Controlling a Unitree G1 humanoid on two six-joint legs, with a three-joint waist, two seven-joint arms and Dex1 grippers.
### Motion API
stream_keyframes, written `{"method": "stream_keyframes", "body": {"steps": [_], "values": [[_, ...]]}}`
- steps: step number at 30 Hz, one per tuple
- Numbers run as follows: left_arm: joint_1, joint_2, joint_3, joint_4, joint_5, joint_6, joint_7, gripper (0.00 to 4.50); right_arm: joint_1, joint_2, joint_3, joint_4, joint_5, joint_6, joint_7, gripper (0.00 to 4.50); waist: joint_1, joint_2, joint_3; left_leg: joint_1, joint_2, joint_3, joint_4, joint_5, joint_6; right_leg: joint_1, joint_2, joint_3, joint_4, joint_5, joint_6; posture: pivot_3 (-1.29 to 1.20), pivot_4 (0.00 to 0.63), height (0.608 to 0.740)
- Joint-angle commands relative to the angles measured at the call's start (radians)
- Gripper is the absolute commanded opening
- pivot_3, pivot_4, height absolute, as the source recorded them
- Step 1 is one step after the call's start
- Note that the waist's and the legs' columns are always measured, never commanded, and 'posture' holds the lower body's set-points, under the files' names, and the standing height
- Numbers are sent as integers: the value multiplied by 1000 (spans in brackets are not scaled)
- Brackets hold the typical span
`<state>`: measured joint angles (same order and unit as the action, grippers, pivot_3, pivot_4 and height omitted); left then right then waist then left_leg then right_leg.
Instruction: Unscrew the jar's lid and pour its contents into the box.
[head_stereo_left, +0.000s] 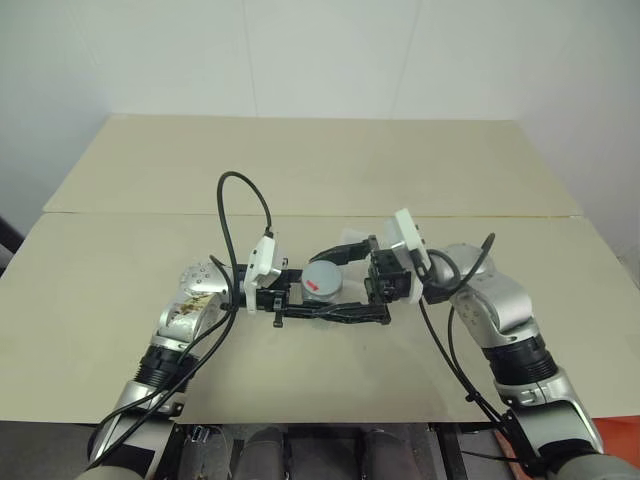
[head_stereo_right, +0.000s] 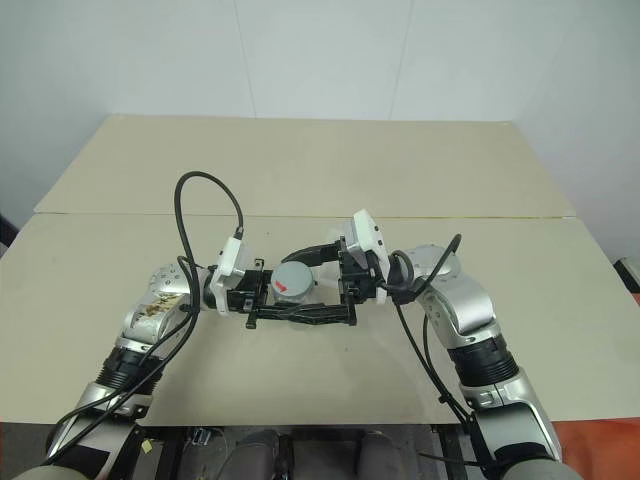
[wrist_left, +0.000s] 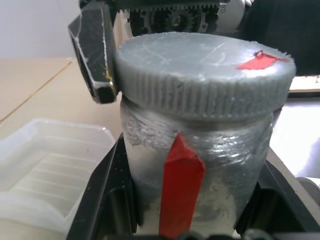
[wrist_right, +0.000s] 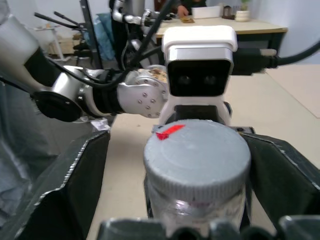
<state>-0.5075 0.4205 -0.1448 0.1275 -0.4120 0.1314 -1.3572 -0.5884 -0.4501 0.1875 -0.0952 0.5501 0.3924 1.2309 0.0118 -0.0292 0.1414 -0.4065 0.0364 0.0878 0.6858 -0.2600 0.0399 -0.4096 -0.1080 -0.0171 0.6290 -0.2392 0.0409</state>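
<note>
Next, my right gripper backs away, tilts and rolls the lid's near side (wrist_right: 148, 167) with a finger, because its fingers are open and not gripping the lid (wrist_right: 247, 167).
My left gripper (wrist_left: 187, 202) is shut on the body of the jar (head_stereo_left: 322, 290) and holds it upright a little above the table. The grey ribbed lid (wrist_right: 197, 155), with a red mark on top, sits on the jar. From the opposite side my right gripper (wrist_right: 177, 145) straddles the lid. It is open, with its far finger against the rim and a gap only on the near side. A red strip runs down the jar's side (wrist_left: 180, 190). The clear box (wrist_left: 45, 160) lies on the table just beyond the jar. The contents are hidden inside the jar.
Two beige tabletops (head_stereo_left: 300, 170) meet at a seam running left to right behind the grippers. Black cables (head_stereo_left: 245, 200) loop up from both wrists. The near table edge (head_stereo_left: 330, 422) lies close below the arms.
</note>
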Motion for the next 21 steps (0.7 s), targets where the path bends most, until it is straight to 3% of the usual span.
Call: {"method": "stream_keyframes", "body": {"steps": [1, 10, 21], "values": [[5, 6, 36, -20, 1, -12, 53, 1928, 43, -11, -60, -101, -7, -11, -85, 4478, 0, 0, 0, 0, 0, 0, 0, 0, 0, 0, 0, 0, 0, 0, 0, 0, 150, 740], [16, 6, 46, -18, 0, 2, 98, 1928, 134, 66, -47, -343, -48, 79, -413, 4478, -5, 0, 0, 0, 0, 0, 0, 0, 0, -1, 0, 1, 0, 0, 0, 0, 150, 740], [4, 6, 42, -14, 0, 7, 94, 1928, 96, 158, 32, -270, -193, 112, -609, 4478, -3, 0, 0, -1, 0, 0, 0, 0, 0, -1, 0, 0, 0, 0, 0, 0, 150, 740]]}}
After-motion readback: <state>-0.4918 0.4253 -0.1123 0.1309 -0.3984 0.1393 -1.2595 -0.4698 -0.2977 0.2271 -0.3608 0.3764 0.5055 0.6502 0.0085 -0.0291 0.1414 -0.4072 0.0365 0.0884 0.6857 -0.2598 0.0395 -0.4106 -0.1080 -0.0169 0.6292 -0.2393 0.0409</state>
